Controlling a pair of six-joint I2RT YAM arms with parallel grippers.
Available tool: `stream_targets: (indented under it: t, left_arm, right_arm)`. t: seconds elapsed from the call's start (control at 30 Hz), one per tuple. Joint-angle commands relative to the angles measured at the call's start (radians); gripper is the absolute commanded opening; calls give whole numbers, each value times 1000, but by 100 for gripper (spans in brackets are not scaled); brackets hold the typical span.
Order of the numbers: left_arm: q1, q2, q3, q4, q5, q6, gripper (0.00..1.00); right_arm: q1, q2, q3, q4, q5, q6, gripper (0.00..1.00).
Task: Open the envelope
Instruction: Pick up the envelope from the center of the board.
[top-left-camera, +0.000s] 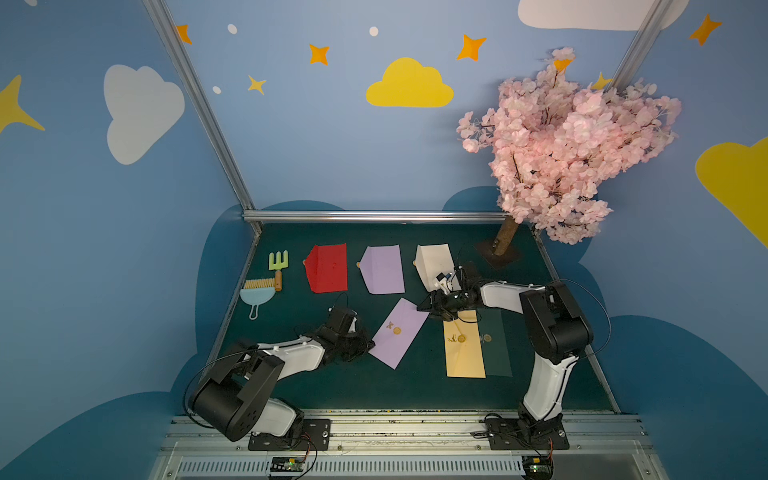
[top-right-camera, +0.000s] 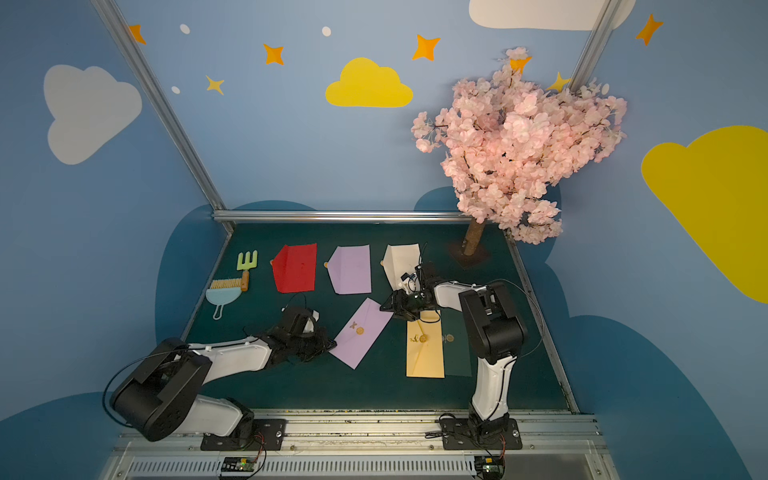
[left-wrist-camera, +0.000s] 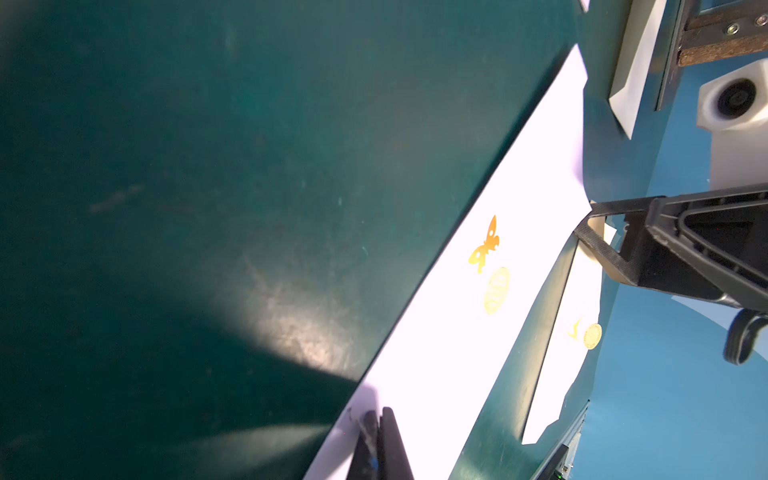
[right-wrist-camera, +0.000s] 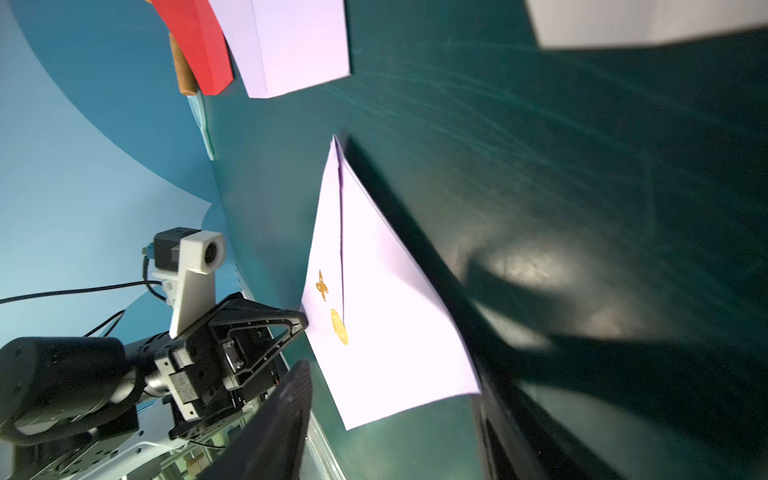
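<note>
Next, I push the envelope's far corner with my open right gripper and turn it straight before opening the envelope's flap, because the lilac envelope (top-left-camera: 398, 333) lies crooked under my left gripper's fingers.
A lilac envelope (top-left-camera: 405, 347) (top-right-camera: 370, 345) lies askew at mid-table, its flap down under a round gold seal (top-left-camera: 397, 331) beside a gold butterfly sticker. My left gripper (top-left-camera: 371, 344) (left-wrist-camera: 378, 415) is shut, and both fingertips rest on top of the envelope (left-wrist-camera: 449, 365) near its near-left corner, with no paper between them. My right gripper (top-left-camera: 427, 307) (right-wrist-camera: 390, 436) is open at the far right corner of the envelope (right-wrist-camera: 382, 270). That corner sits between the fingers and throws a shadow on the mat.
Red (top-left-camera: 327, 268), lilac (top-left-camera: 384, 270) and cream (top-left-camera: 434, 262) envelopes lie opened along the back. A yellow envelope (top-left-camera: 464, 353) and a dark green one (top-left-camera: 496, 345) lie under the right arm. A toy rake (top-left-camera: 277, 266) and a dustpan brush (top-left-camera: 257, 293) sit at the left. A blossom tree (top-left-camera: 505, 241) stands back right.
</note>
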Motion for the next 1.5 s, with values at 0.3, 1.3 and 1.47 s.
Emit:
stream_targets:
  t: [0.3, 1.3, 1.47]
  left_arm:
    - [2, 74, -4, -80, -4, 7, 3]
    - [4, 56, -23, -55, 5, 4, 3]
    - [3, 66, -23, -46, 13, 5, 3]
  right_arm:
    - [71, 53, -40, 311, -140, 159, 57]
    - [319, -14, 19, 337, 233, 351, 29]
    - [327, 6, 71, 278, 272, 327, 37]
